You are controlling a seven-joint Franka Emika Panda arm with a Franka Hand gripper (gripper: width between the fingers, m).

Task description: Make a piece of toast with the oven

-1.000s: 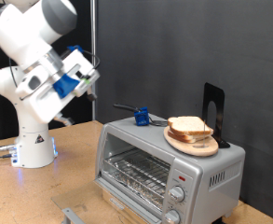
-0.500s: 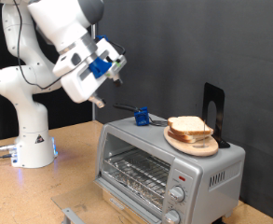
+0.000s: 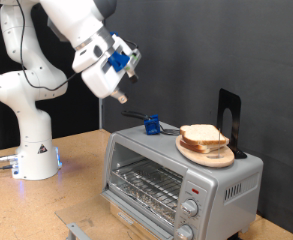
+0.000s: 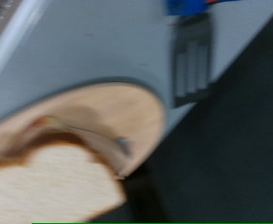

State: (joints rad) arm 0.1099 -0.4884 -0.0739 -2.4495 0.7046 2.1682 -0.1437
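My gripper needs to swing back to the spatula on the oven (image 4: 192, 63) and grab its blue block (image 3: 152, 126) before handling the bread, because my gripper is empty and hangs high and well off to the side of the spatula.
The silver-grey oven (image 3: 216, 180) stands at the exterior view's lower right, its wire rack (image 3: 146, 183) showing in the front. On its top a round wooden plate (image 3: 199, 153) carries a pile of tan bread slices (image 3: 203, 135). I see no piece of toast apart from this pile. My gripper (image 3: 120, 97) hangs in the air up and to the exterior view's left of the oven, fingers pointing down, with nothing seen in them. The blurred wrist view shows the plate (image 4: 127, 117), a bread slice (image 4: 47, 191) and the oven top (image 4: 89, 47); the fingers do not show there.
A small blue object (image 3: 152, 125) with a dark handle and a black upright bracket (image 3: 229, 115) sit on the oven top. The robot base (image 3: 33, 150) stands on the wooden table (image 3: 46, 205) at the exterior view's left. A grey metal part (image 3: 78, 231) lies at the bottom edge.
The arm has swung up and towards the exterior view's right, carrying the gripper from the left side to a spot near the oven's top.
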